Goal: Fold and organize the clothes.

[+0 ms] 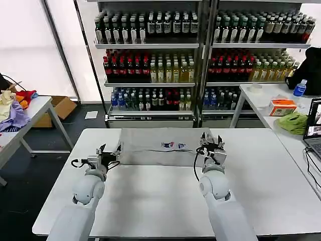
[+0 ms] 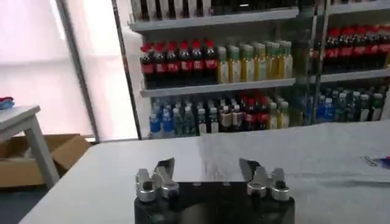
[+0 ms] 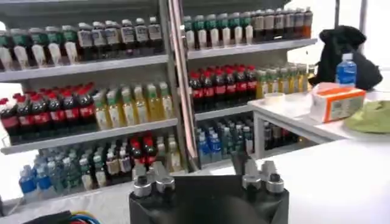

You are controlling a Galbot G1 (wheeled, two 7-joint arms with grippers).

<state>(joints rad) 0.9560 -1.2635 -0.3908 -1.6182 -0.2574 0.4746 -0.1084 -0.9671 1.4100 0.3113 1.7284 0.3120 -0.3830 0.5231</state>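
I expect the whole folded rectangle [image 1: 158,143] to slide toward me and stay folded when I pull its near corners, because the shirt lies flat with its layers stacked [image 1: 160,151].
One of the clothes, a light grey shirt [image 1: 155,145] with a small multicoloured chest print [image 1: 173,145], lies flat as a folded rectangle at the back middle of the white table [image 1: 160,201]. My left gripper [image 1: 112,152] hovers at the shirt's left edge, open, with nothing between its fingers [image 2: 163,169]. At the shirt's right edge is my right gripper [image 1: 210,145], also open and empty. In the left wrist view, the left gripper [image 2: 207,170] faces the shelves, and the shirt print [image 2: 379,161] shows off to one side. The right gripper [image 3: 198,169] stands open above the table top.
Shelves of bottles [image 1: 155,65] stand just behind the table. A side table on the left holds a lavender cloth [image 1: 15,119]. The table on the right carries a lime-green cloth [image 1: 293,123], an orange box [image 1: 282,106], a water bottle [image 1: 300,88] and a laptop [image 1: 314,125].
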